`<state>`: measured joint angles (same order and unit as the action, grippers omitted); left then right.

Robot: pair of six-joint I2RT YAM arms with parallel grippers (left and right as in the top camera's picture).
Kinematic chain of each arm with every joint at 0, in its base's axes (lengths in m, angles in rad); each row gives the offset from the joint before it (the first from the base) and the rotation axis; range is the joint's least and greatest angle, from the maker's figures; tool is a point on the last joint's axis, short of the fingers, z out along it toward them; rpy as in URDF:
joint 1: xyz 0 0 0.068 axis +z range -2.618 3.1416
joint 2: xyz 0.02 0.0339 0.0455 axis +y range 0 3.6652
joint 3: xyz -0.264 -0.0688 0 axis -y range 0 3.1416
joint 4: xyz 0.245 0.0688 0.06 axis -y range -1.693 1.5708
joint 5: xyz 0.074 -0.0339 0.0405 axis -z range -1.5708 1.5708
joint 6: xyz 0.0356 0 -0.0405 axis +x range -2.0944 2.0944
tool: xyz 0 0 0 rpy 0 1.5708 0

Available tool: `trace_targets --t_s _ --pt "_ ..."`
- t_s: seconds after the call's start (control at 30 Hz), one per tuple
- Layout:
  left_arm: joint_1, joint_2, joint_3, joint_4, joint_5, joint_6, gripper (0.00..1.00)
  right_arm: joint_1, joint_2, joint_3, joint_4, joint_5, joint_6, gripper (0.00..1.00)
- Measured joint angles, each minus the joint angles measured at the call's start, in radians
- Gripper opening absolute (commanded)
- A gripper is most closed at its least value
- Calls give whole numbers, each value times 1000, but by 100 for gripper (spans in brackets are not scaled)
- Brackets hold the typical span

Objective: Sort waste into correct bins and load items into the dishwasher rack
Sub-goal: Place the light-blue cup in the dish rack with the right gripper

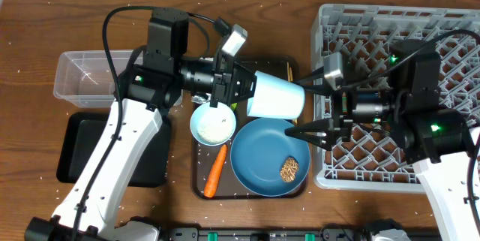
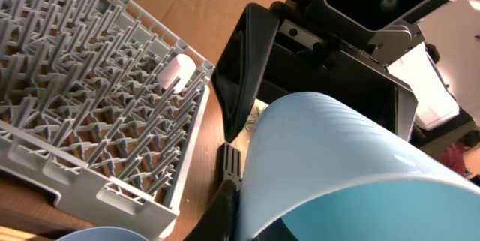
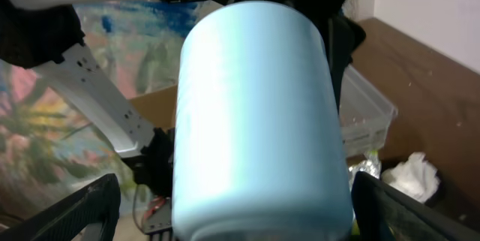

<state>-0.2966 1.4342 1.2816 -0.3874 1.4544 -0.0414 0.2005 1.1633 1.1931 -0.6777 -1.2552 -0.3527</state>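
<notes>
Next, I take the cup's base (image 1: 301,100) with my right gripper and load the cup, because my left gripper is holding the light-blue cup by its rim (image 1: 253,98) away from the grey rack.
The light-blue cup (image 1: 276,95) hangs on its side above the serving tray, mouth toward my left gripper (image 1: 244,87), which is shut on its rim; one black finger (image 2: 225,203) presses the cup wall (image 2: 345,166). My right gripper (image 1: 300,107) is open and straddles the cup's base (image 3: 255,113), its fingers (image 3: 67,211) standing on either side, the right one nearly touching. Below lie the white bowl (image 1: 212,125) with rice, the carrot (image 1: 216,170) and the blue plate (image 1: 262,155) with a brown lump (image 1: 289,169). The grey rack (image 1: 397,23) is at right.
A clear tub (image 1: 82,76) and a black tray (image 1: 82,151) sit at the left. A small pinkish-white piece sits in the rack. Crumpled tissue (image 3: 415,175) and a silver wrapper (image 3: 367,167) lie beneath my left gripper on the serving tray (image 1: 201,188).
</notes>
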Motion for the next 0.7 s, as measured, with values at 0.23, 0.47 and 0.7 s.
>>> trace_targets --t_s 0.23,0.47,0.7 --pt "-27 0 0 7 3 0 6 17 0 0 70 54 58 72" --pt "-25 1 0 60 -10 0 23 17 -1 0 47 55 98 61" --pt "-8 1 0 71 -6 -6 55 17 -1 0 17 160 160 53"
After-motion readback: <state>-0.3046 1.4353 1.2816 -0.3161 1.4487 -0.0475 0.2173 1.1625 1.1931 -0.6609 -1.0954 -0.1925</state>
